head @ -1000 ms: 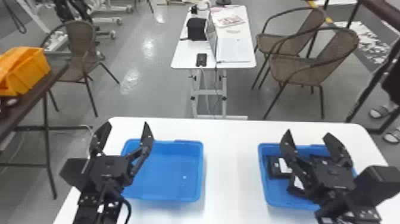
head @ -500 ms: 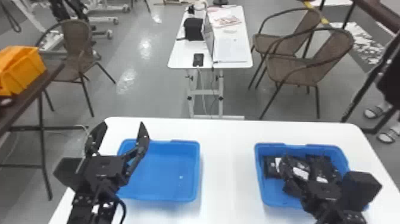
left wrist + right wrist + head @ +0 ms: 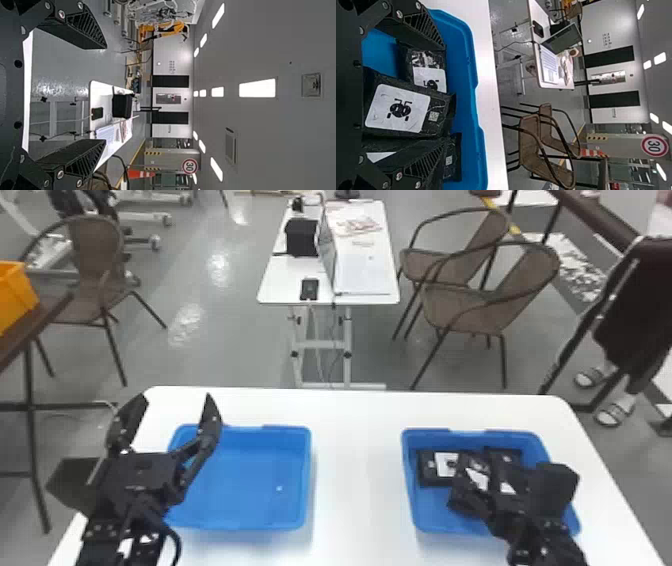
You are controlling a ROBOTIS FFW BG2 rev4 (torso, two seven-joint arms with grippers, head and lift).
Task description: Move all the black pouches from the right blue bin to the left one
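Observation:
The crinkled film end (image 3: 438, 115) looks soft, so I expect the labelled black pouch (image 3: 399, 107) to squash in and crease between my right gripper's fingers when I lift it.
Over the right blue bin (image 3: 409, 485), my right gripper (image 3: 492, 485) points down among the black pouches. One black pouch (image 3: 427, 470) with a white label lies at that bin's left; another black pouch (image 3: 505, 454) is at the back. In the right wrist view, my right gripper (image 3: 443, 95) is open, its fingers on either side of a labelled pouch (image 3: 440, 109). Other pouches (image 3: 429, 65) lie close by, one partly behind a finger. My left gripper (image 3: 175, 402) stands open at the left edge of the bare left blue bin (image 3: 306, 470); in the left wrist view, the left gripper (image 3: 106, 95) holds nothing.
Both bins stand on a white table (image 3: 357, 490), with a gap between them. Behind it are a smaller white table (image 3: 280, 287) with a laptop and some wicker chairs (image 3: 470, 305). An orange crate (image 3: 15, 295) sits on a brown table at far left.
My right gripper has tipped down into the right bin, its fingers now among the pouches. The whole head view has shifted slightly; my left gripper keeps its open pose.

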